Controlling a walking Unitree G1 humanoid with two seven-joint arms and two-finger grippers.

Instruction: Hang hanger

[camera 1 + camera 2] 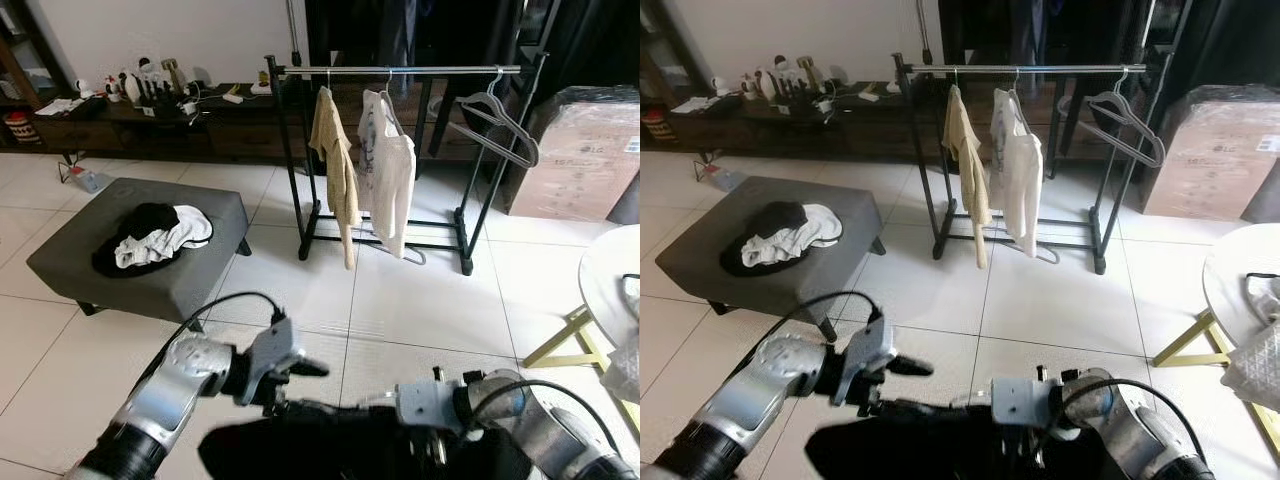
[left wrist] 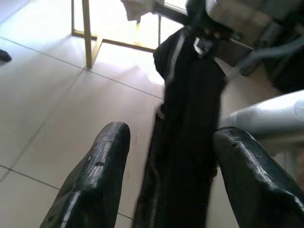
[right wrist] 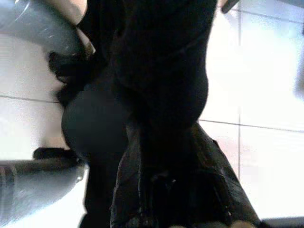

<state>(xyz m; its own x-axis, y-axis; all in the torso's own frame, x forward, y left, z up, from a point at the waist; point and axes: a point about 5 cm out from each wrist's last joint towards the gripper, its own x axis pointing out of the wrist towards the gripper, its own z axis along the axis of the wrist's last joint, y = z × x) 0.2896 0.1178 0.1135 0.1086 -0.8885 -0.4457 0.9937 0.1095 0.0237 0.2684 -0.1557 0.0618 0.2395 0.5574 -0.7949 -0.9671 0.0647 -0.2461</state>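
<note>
I expect the black garment [image 1: 320, 445] to bring a hidden hanger along when I carry it, because a thin metal hook shows beside my right gripper.
A black garment [image 1: 330, 440] hangs low in front of me between my two arms. In the left wrist view it dangles from my right gripper [image 2: 207, 32], which is shut on its top. My left gripper [image 2: 171, 137] is open, its two fingers spread on either side of the hanging cloth, apart from it. In the head views that gripper [image 1: 305, 367] sits at the garment's upper left edge. Across the room stands a black clothes rack [image 1: 400, 70] with a beige garment [image 1: 336, 170], a white garment [image 1: 392, 170] and empty grey hangers [image 1: 500, 125] on its rail.
A grey ottoman [image 1: 70, 265] at the left holds a pile of black and white clothes [image 1: 150, 240]. A white round table [image 1: 605, 280] with yellow legs stands at the right. A cardboard box [image 1: 585, 150] sits beside the rack, and a dark sideboard [image 1: 150, 125] lines the back wall.
</note>
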